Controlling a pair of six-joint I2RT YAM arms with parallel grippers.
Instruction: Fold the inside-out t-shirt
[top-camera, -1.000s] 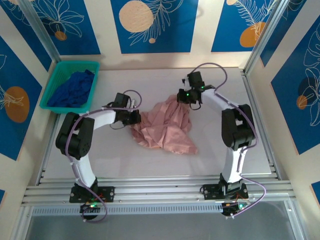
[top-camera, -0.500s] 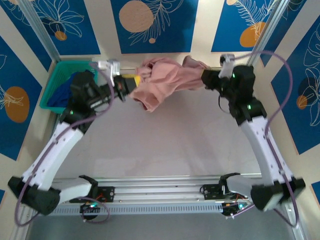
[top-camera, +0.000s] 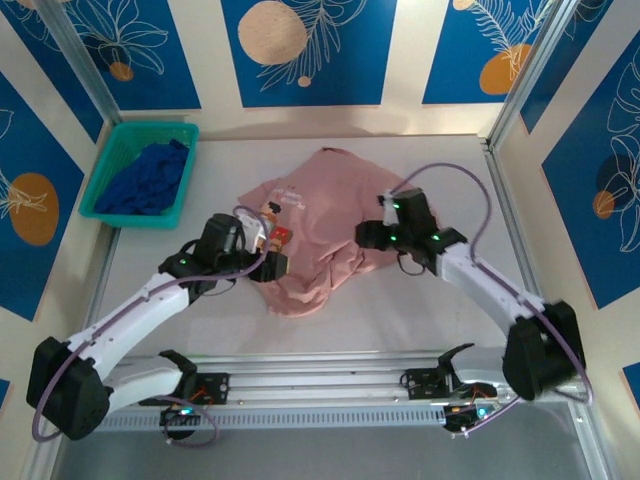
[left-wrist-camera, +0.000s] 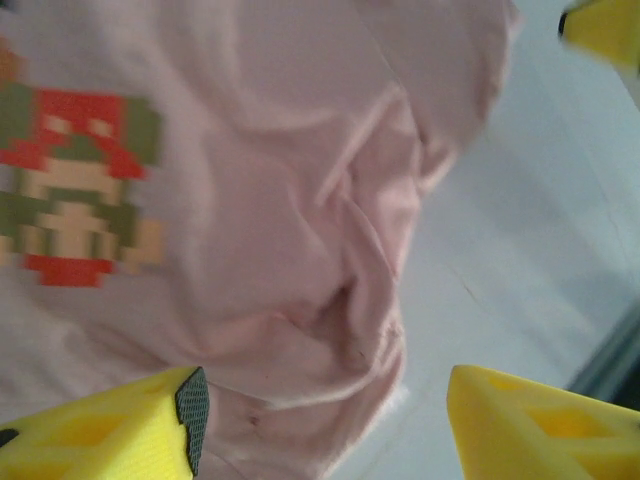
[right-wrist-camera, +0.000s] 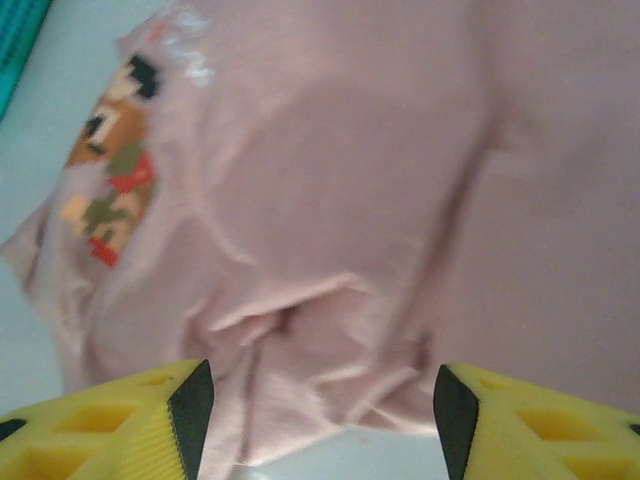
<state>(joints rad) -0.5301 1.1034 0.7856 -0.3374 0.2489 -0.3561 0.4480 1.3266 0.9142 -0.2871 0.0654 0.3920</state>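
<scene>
I see limp folds (top-camera: 332, 273) bunched along the t-shirt's wrinkled hem (top-camera: 345, 210). The t-shirt will come up hanging and drooping and will gather inward when I lift it.
The right-side-out t-shirt (top-camera: 320, 235) is dusty pink and lies rumpled in the middle of the table, its small pixel print (top-camera: 276, 214) facing up on the left part. My left gripper (top-camera: 272, 264) stands open at the shirt's near-left edge, and its yellow fingers (left-wrist-camera: 130, 430) straddle a wrinkled hem of the shirt (left-wrist-camera: 300, 200) without touching it. My right gripper (top-camera: 371, 237) is open at the shirt's right side. Its fingers (right-wrist-camera: 520, 425) stand wide apart over bunched folds of the shirt (right-wrist-camera: 350, 180), with the print (right-wrist-camera: 112, 175) to the left.
A teal basket (top-camera: 110, 150) holding a dark blue garment (top-camera: 145, 180) sits at the table's back left corner. Bare white table (top-camera: 420, 310) lies in front of the shirt, bounded by metal rails at the near edge and right side.
Half a second ago both grippers held the shirt stretched in the air at the back. Both arms have come down and forward, the shirt lies on the table, and both grippers have opened and let go.
</scene>
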